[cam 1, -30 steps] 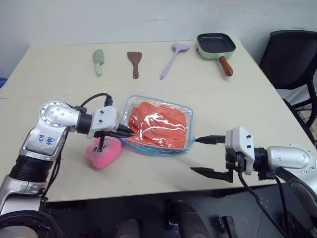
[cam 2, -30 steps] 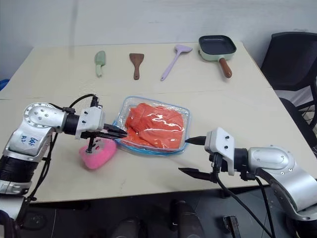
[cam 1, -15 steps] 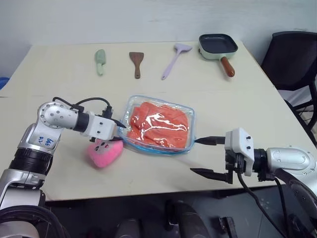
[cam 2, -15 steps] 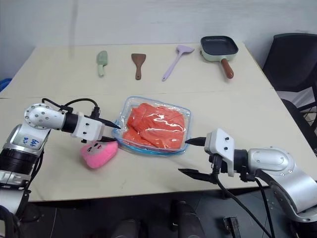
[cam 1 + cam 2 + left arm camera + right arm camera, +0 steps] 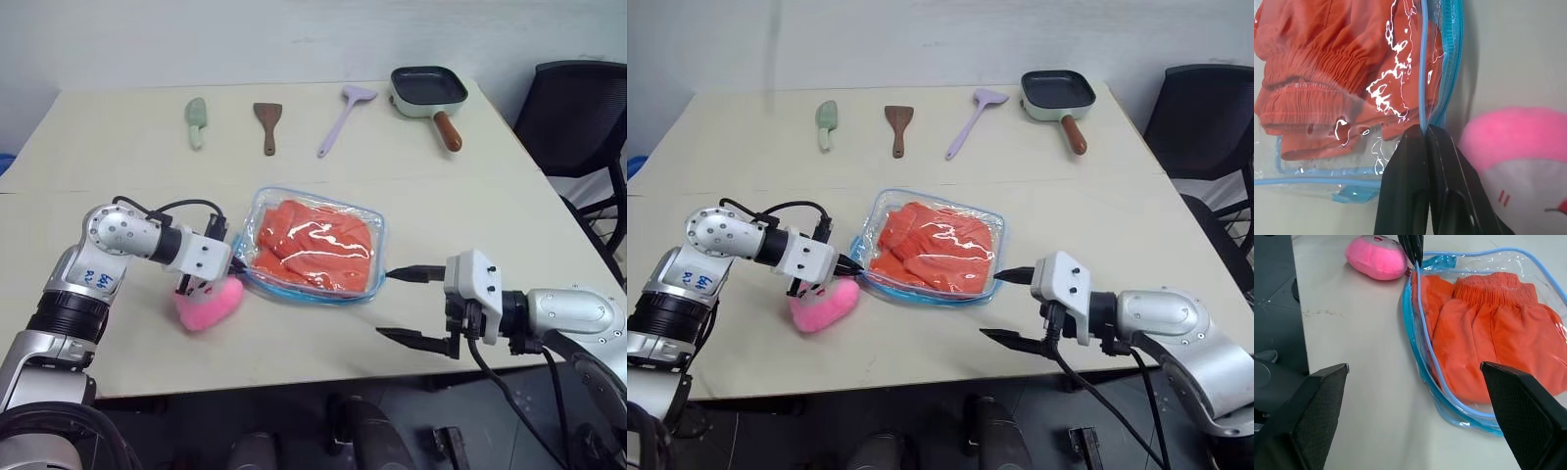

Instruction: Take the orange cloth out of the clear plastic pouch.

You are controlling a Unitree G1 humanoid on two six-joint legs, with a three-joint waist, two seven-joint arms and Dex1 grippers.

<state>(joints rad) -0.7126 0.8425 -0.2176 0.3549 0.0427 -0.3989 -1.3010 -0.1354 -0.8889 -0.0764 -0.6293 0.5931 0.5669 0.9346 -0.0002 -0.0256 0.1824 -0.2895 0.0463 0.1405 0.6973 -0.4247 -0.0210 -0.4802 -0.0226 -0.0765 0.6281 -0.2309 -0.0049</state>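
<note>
The near blue edging parts into two loose bands (image 5: 1429,369), so I expect the orange cloth (image 5: 315,247) to slip out between them in one bundle when I pull.
The clear plastic pouch (image 5: 378,238) lies flat at the middle of the table, with light blue edging. Inside it, the folded orange cloth (image 5: 315,245) is wholly enclosed. My left gripper (image 5: 235,266) is at the pouch's left edge. In the left wrist view its black fingers (image 5: 1410,161) are pressed together on the blue edging (image 5: 1422,73), beside the cloth (image 5: 1317,73). My right gripper (image 5: 385,305) hovers open just off the pouch's near right corner, with nothing between its jaws. The right wrist view looks between them over the pouch (image 5: 1422,357) to the left gripper (image 5: 1414,248).
A pink plush toy (image 5: 208,302) lies under my left gripper, against the pouch's left end. Along the far side of the table lie a green utensil (image 5: 195,121), a brown spatula (image 5: 265,124), a lilac spatula (image 5: 343,116) and a small pan (image 5: 428,90). A black chair (image 5: 578,117) stands at right.
My left gripper rolled, dipped toward the pouch's left edge, and its fingers closed on the blue edging. The right gripper has stayed still and open.
</note>
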